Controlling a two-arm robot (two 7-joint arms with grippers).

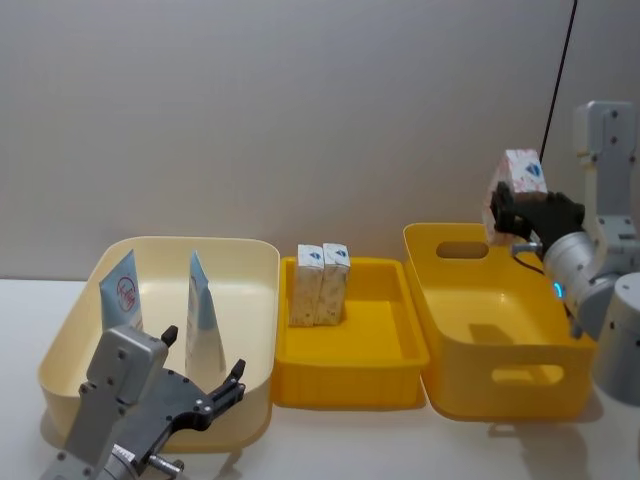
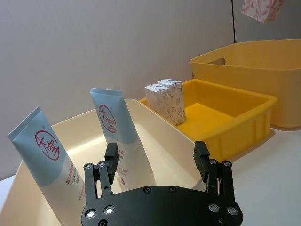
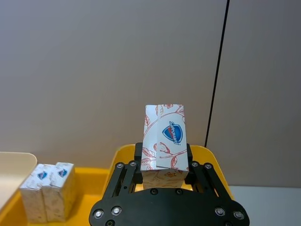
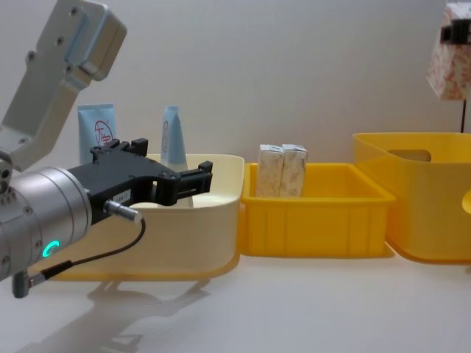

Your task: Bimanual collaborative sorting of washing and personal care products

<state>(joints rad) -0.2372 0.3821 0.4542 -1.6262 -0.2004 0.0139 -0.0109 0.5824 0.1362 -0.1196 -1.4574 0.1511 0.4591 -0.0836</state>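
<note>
I expect the pale-blue tube (image 1: 204, 318) to stay stiff, with its lower end hanging free, when I lift it, because it stands straight up to its thin top (image 1: 197, 271).
Two pale-blue tubes (image 1: 122, 290) (image 1: 200, 305) with red round logos stand upright in the cream bin (image 1: 255, 300). Over that bin's front edge, my left gripper (image 1: 205, 352) is open and holds nothing. From the left wrist view one tube (image 2: 47, 155) (image 2: 113, 125) stands just beyond the fingers (image 2: 111, 157), the other to the left of them. Two white cartons (image 1: 322, 283) stand side by side at the back of the shallow yellow tray (image 1: 350, 375). My right gripper (image 1: 525, 210) is shut on a third carton (image 1: 522, 172), held upright high above the deep yellow bin (image 1: 500, 385). The right wrist view has this carton (image 3: 163, 141) between the jaws.
The three containers stand in a row on a white table, cream at the left, shallow tray in the middle, deep handled bin at the right. A grey wall is close behind. A black seam runs down the wall at the back right. Bare table lies in front of the bins.
</note>
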